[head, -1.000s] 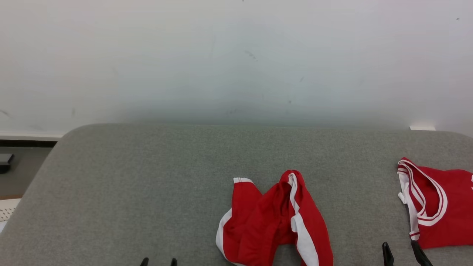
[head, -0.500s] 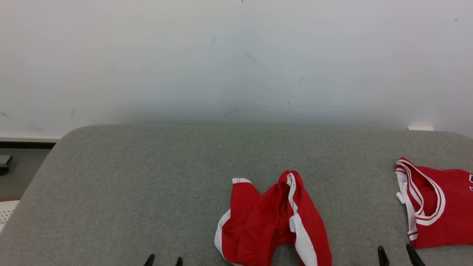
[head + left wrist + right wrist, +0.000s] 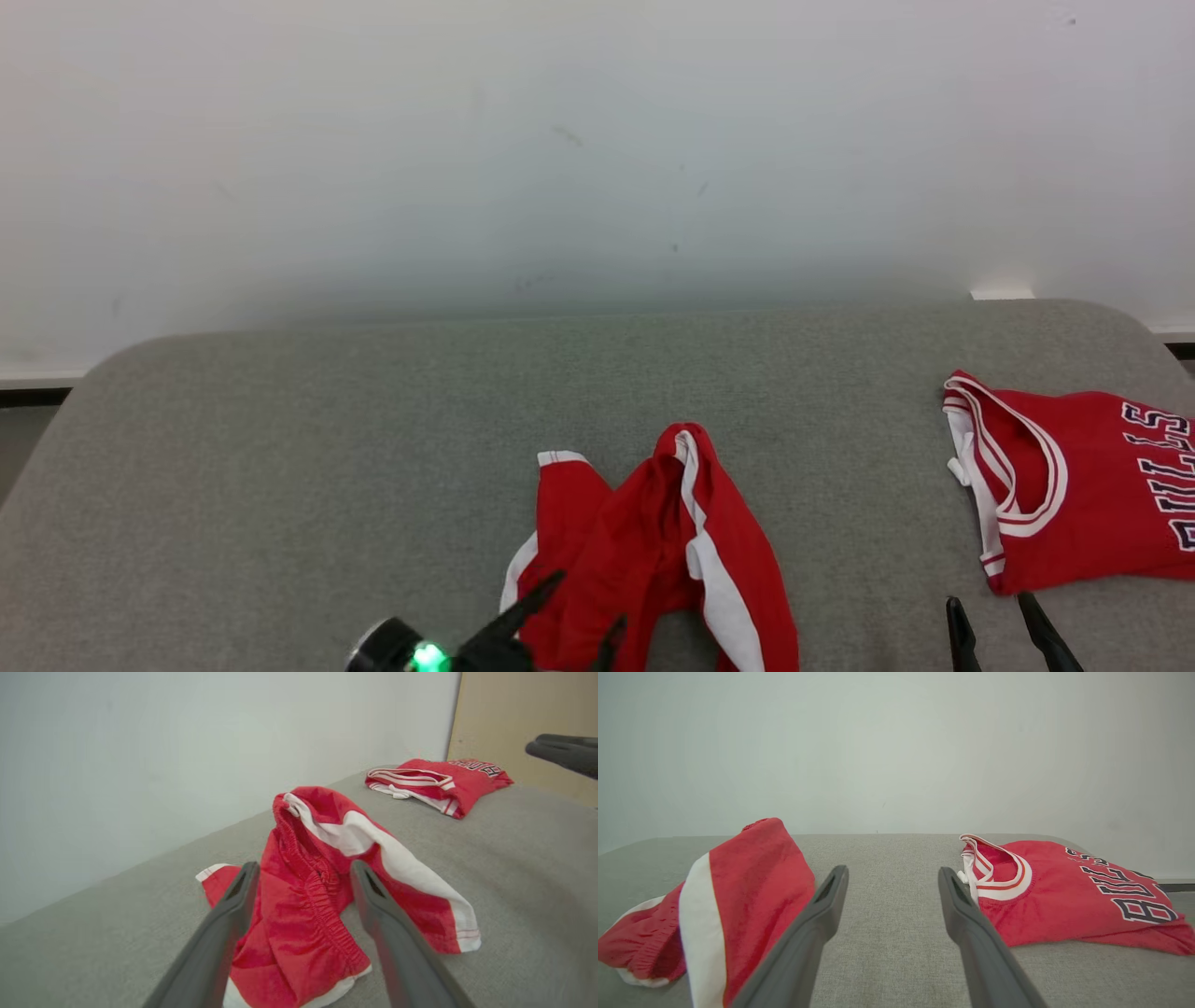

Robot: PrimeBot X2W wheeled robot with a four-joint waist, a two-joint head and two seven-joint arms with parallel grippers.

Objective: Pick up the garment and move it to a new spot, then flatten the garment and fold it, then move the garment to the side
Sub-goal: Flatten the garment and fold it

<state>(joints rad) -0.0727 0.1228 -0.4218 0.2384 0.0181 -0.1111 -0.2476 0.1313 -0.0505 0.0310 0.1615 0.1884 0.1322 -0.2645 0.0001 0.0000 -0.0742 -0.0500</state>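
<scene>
My gripper is about to pull the red shorts [image 3: 599, 551] flat, and they will open out much wider then, legs apart, because the white stripe [image 3: 699, 539] kinks over loose folds.
The garment [image 3: 653, 532] is a pair of red shorts with white side stripes, lying crumpled near the front middle of the grey padded surface [image 3: 280, 448]. My left gripper [image 3: 590, 602] is open at the shorts' near left edge. In the left wrist view its fingers [image 3: 304, 865] stand either side of the bunched waistband of the shorts [image 3: 303, 914], with nothing pinched. My right gripper [image 3: 988, 602] is open over bare surface between the shorts and a folded jersey. In the right wrist view it [image 3: 893, 870] has the shorts [image 3: 752, 872] to its left.
A folded red jersey with dark lettering [image 3: 1074, 485] lies at the right end of the surface, also seen in the wrist views [image 3: 434, 781] [image 3: 1064, 896]. A pale wall [image 3: 597, 140] rises right behind the surface. Bare grey surface stretches out to the left.
The head camera has turned, shifting the whole picture left. My left gripper has swung in towards the shorts, and its wrist with a green light has come into view. Both grippers stay open.
</scene>
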